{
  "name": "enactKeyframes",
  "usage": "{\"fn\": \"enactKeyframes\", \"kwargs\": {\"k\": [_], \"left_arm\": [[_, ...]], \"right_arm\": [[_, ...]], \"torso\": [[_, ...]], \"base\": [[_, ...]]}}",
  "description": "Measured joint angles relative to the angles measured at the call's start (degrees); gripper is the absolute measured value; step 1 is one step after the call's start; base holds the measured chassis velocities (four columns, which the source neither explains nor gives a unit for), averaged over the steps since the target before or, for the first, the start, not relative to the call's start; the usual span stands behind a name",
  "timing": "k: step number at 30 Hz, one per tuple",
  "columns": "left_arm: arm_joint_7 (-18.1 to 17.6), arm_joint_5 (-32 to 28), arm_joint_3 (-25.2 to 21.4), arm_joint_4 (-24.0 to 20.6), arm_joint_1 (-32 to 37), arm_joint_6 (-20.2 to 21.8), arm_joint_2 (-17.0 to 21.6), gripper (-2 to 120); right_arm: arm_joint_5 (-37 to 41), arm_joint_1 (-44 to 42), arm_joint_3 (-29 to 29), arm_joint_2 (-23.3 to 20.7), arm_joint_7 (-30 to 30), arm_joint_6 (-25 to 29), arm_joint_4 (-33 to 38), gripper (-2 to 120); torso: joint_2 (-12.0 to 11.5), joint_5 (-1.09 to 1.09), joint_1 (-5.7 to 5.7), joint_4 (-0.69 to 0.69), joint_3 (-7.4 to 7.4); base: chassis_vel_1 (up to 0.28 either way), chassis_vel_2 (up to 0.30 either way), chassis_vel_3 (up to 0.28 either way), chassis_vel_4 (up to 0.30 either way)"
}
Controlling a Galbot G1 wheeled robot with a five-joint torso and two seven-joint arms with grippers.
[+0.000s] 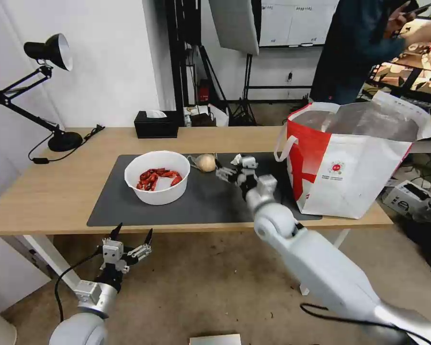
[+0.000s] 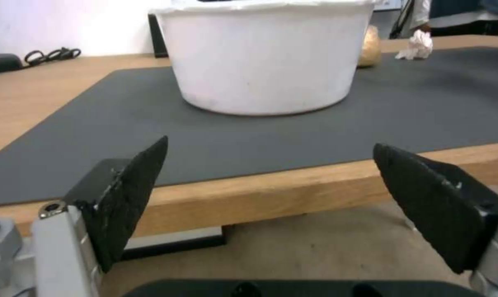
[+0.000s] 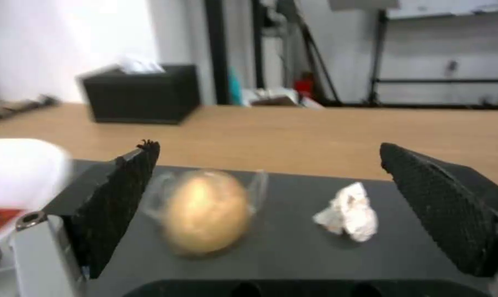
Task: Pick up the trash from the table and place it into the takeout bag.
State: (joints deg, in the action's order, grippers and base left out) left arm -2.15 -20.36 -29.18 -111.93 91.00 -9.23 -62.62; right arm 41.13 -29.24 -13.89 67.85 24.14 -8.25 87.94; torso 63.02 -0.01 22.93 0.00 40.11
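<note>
The white tissue is crumpled with loose creases, so I expect it to squeeze almost flat between the fingers but stay bunched past the fingertips of the robot's right gripper when the robot lifts it.
On the dark mat (image 1: 210, 203) of the table (image 1: 52, 191) stands a white bowl (image 1: 156, 177) of red crayfish shells. A wrapped beige bun (image 1: 206, 163) lies to its right. My right gripper (image 1: 221, 171) hovers open just right of the bun. From its wrist I see the bun (image 3: 205, 212) and a crumpled white tissue (image 3: 349, 212) on the mat ahead, both in the span between the open fingers. The takeout bag (image 1: 349, 163) stands open at the table's right end. My left gripper (image 1: 134, 229) is open below the front edge, facing the bowl (image 2: 265, 57).
A black tissue box (image 1: 156, 123) sits at the table's back edge. At the far left stands a black desk lamp (image 1: 52, 52) with its cord. A person is behind the bag. The right arm's white links stretch over the table's front edge.
</note>
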Motion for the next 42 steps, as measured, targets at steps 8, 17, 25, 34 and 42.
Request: {"fn": "enactKeyframes", "kwargs": {"k": [8, 17, 25, 34, 42], "left_arm": [[-0.14, -0.02, 0.18, -0.34, 0.24, 0.22, -0.54, 100], [-0.14, -0.03, 0.28, -0.36, 0.42, 0.23, -0.62, 100], [-0.15, -0.58, 1.00, -0.51, -0.01, 0.42, -0.58, 100], [-0.12, -1.47, 1.03, -0.85, 0.23, 1.13, -0.76, 100], [-0.11, -1.51, 1.01, -0.73, -0.10, 1.24, -0.39, 100]], "right_arm": [[3.42, 8.97, -2.15, 5.86, 9.26, -6.18, -12.75, 100], [3.78, 13.42, -1.92, 10.05, 14.29, -9.15, -22.55, 100], [4.04, 14.94, -1.82, 11.68, 16.81, -11.27, -24.64, 100], [5.88, 16.13, -2.09, 13.26, 18.80, -14.18, -25.72, 100], [5.96, 16.28, -1.67, 14.46, 19.91, -15.20, -26.80, 100]], "torso": [[0.00, 0.00, 0.00, 0.00, 0.00], [0.00, 0.01, -0.01, 0.00, 0.00], [0.00, 0.00, -0.01, 0.00, -0.01], [0.00, 0.00, -0.01, 0.01, -0.01], [0.01, 0.01, -0.01, 0.00, 0.00]], "base": [[0.000, 0.000, 0.000, 0.000], [0.000, 0.000, 0.000, 0.000], [0.000, 0.000, 0.000, 0.000], [0.000, 0.000, 0.000, 0.000], [0.000, 0.000, 0.000, 0.000]]}}
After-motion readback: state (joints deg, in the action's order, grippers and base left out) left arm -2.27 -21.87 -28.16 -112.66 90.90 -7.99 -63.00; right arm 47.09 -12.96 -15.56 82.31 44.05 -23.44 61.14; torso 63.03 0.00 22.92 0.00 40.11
